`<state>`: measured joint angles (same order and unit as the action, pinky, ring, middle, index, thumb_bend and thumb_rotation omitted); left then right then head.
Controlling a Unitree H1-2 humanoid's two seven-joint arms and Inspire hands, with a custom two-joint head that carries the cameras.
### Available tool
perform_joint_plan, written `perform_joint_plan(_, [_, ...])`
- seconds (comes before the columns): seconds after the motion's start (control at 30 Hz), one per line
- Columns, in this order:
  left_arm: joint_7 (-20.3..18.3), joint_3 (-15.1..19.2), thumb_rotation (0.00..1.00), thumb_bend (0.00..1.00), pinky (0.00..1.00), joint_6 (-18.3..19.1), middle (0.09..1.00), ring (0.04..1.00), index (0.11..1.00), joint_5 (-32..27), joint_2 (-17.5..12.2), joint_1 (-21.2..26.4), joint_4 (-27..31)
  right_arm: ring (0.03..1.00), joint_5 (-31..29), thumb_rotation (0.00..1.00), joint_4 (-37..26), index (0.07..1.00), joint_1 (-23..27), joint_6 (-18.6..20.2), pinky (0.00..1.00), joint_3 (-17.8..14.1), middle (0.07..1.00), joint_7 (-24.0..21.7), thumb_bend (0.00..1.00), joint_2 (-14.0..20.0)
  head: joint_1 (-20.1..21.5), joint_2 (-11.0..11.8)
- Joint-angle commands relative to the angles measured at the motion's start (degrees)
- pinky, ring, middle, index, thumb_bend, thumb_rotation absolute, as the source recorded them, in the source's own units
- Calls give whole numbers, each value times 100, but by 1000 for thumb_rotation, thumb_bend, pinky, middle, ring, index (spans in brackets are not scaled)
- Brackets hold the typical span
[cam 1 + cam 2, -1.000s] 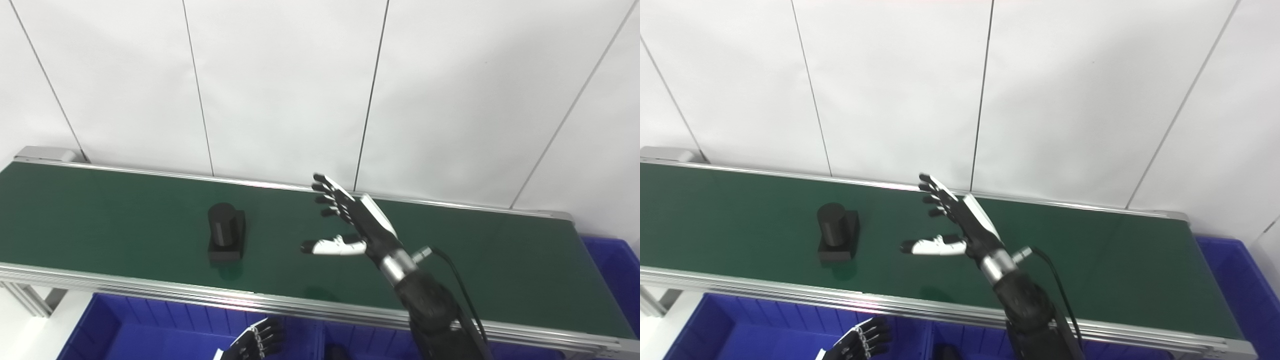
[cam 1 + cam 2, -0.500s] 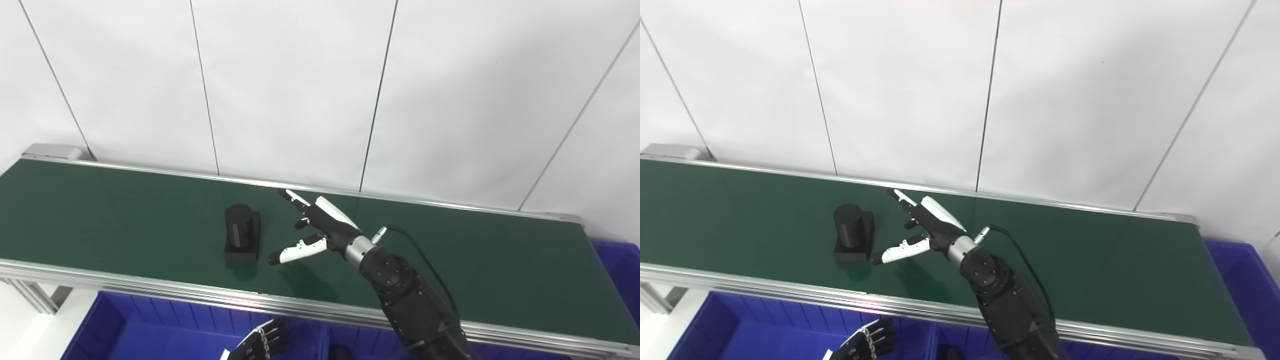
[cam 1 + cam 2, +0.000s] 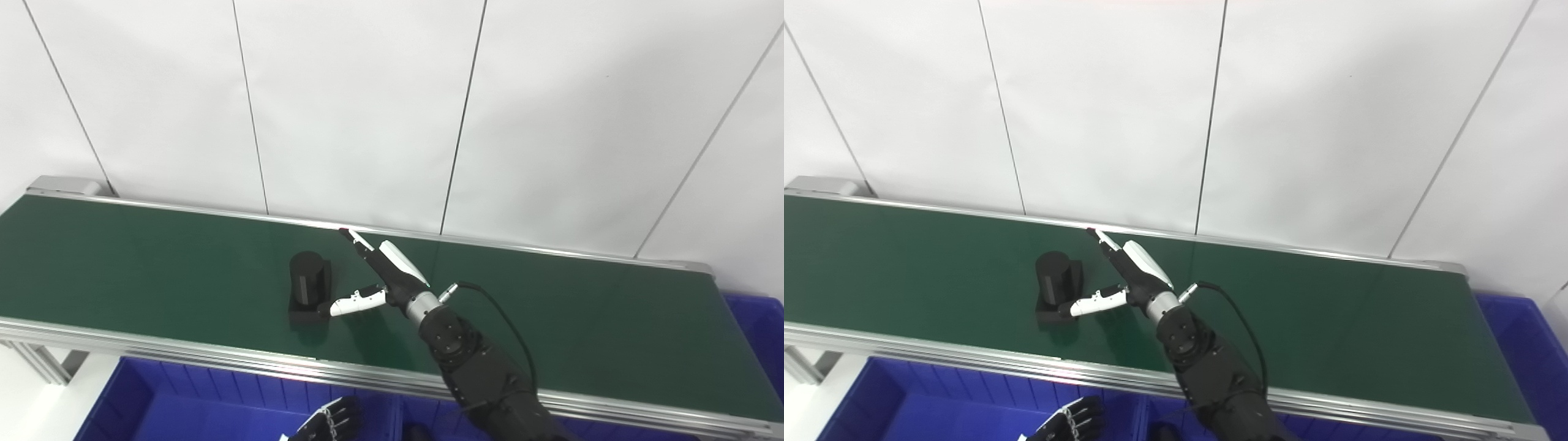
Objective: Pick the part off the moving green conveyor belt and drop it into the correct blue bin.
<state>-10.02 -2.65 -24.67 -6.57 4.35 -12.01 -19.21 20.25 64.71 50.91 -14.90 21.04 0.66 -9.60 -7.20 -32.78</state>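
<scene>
My gripper is about to carry this part (image 3: 309,288) over to the blue bin. A dark object (image 3: 417,432) peeks up inside the bin, so I should expect more black parts lying there.
The part (image 3: 309,286) is black, an upright cylinder on a flat rectangular base, standing on the green conveyor belt (image 3: 153,263) left of centre. My right hand (image 3: 373,275) is open just right of the part, fingers stretched toward the far rail and the white thumb tip at the base's near right corner. It holds nothing. My left hand (image 3: 331,422) is low at the bottom edge over a blue bin, fingers curled; only its fingers show. The part also shows in the right eye view (image 3: 1056,291).
Blue bins (image 3: 184,404) sit below the belt's near rail, and another blue bin (image 3: 753,331) stands at the belt's right end. A dark object (image 3: 411,432) lies in a bin at the bottom edge. A white panelled wall rises behind the belt.
The part has ridden the belt to the right. My right hand has come down and left to meet it, its thumb now at the part's base. The camera shifted slightly.
</scene>
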Motion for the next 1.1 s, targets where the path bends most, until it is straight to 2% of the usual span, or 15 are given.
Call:
perform_joint_plan(0.0, [-72, -15, 0, 577, 810, -215, 775, 761, 779, -47, 79, -23, 127, 1000, -23, 265, 39, 1000, 356, -437, 1000, -67, 1000, 233, 881, -152, -19, -4])
perform_joint_plan(0.27, [-105, -12, 0, 546, 837, -216, 771, 771, 782, -98, 126, -108, 183, 1000, -228, 197, 303, 1000, 422, -714, 1000, -258, 1000, 190, 861, -264, -47, 23])
perform_joint_plan(0.4, [-150, 10, 0, 572, 840, -222, 755, 760, 776, -116, 176, -115, 145, 1000, -238, 159, 367, 1000, 436, -807, 1000, -324, 1000, 266, 831, -286, -68, 35])
perform_joint_plan(0.57, [-117, 36, 0, 594, 815, -224, 747, 749, 771, 28, 236, -185, 158, 996, -360, 84, 585, 977, 480, -949, 925, -460, 996, 285, 781, -367, -114, 25])
perform_joint_plan(0.67, [-140, 43, 0, 591, 834, -224, 755, 764, 774, 42, 272, -248, 178, 950, -438, 12, 694, 940, 485, -1047, 867, -544, 953, 310, 766, -426, -146, 39])
perform_joint_plan(0.83, [-117, 47, 0, 592, 838, -223, 752, 764, 771, 56, 312, -319, 226, 920, -510, 1, 855, 915, 533, -1049, 852, -631, 923, 249, 746, -501, -175, 55])
perform_joint_plan(0.93, [-79, 45, 0, 592, 838, -223, 753, 767, 774, 106, 312, -334, 236, 901, -507, 0, 943, 870, 563, -1081, 846, -631, 895, 284, 744, -534, -176, 52])
perform_joint_plan(1.07, [-91, 51, 0, 584, 833, -223, 754, 762, 776, 88, 335, -331, 245, 890, -632, 0, 1124, 833, 621, -956, 852, -721, 852, 137, 751, -570, -183, 70])
